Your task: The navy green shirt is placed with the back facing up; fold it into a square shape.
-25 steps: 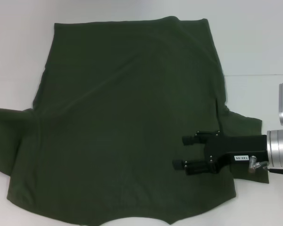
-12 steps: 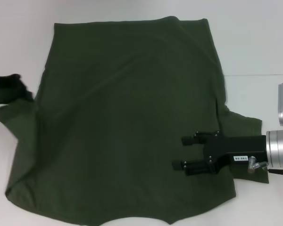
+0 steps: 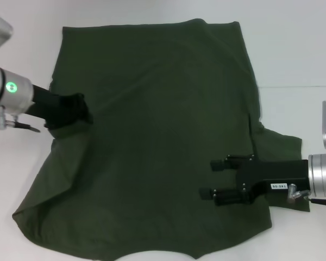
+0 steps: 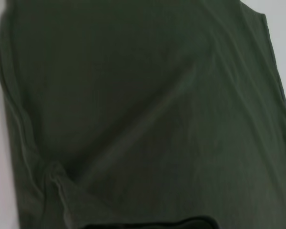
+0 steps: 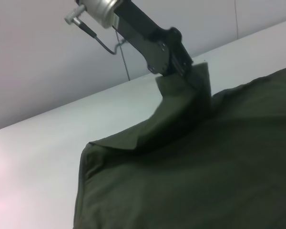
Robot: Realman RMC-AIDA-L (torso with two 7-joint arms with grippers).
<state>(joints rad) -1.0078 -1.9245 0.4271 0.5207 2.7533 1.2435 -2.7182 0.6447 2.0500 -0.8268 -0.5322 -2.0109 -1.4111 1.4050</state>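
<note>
I keep moving the sleeve (image 3: 71, 130) inward and down until it lies on the flat shirt body (image 3: 117, 133), because my left gripper is holding the sleeve by its end above the shirt body.
The navy green shirt (image 3: 163, 119) lies spread on the white table (image 3: 293, 49) and fills most of the head view. My left gripper (image 3: 80, 111) is shut on the shirt's left sleeve and holds it lifted over the left part of the shirt's body. The right wrist view shows that gripper (image 5: 183, 64) pinching a raised flap of cloth (image 5: 181, 109). My right gripper (image 3: 212, 178) is open, its fingers (image 3: 220, 163) spread just above the shirt's lower right part, beside the right sleeve (image 3: 280, 144). The left wrist view shows mostly shirt cloth (image 4: 143, 105). The neck tag is hidden.
Bare white table shows to the left (image 3: 11, 179) of the shirt and beyond it. A thin seam line (image 3: 299, 86) runs across the table at the right. The shirt's near edge (image 3: 152, 253) reaches the bottom of the head view.
My left arm has come in from the left with the sleeve and carried it rightward over the shirt's body, pulling the left edge inward. My right gripper has shifted slightly nearer.
</note>
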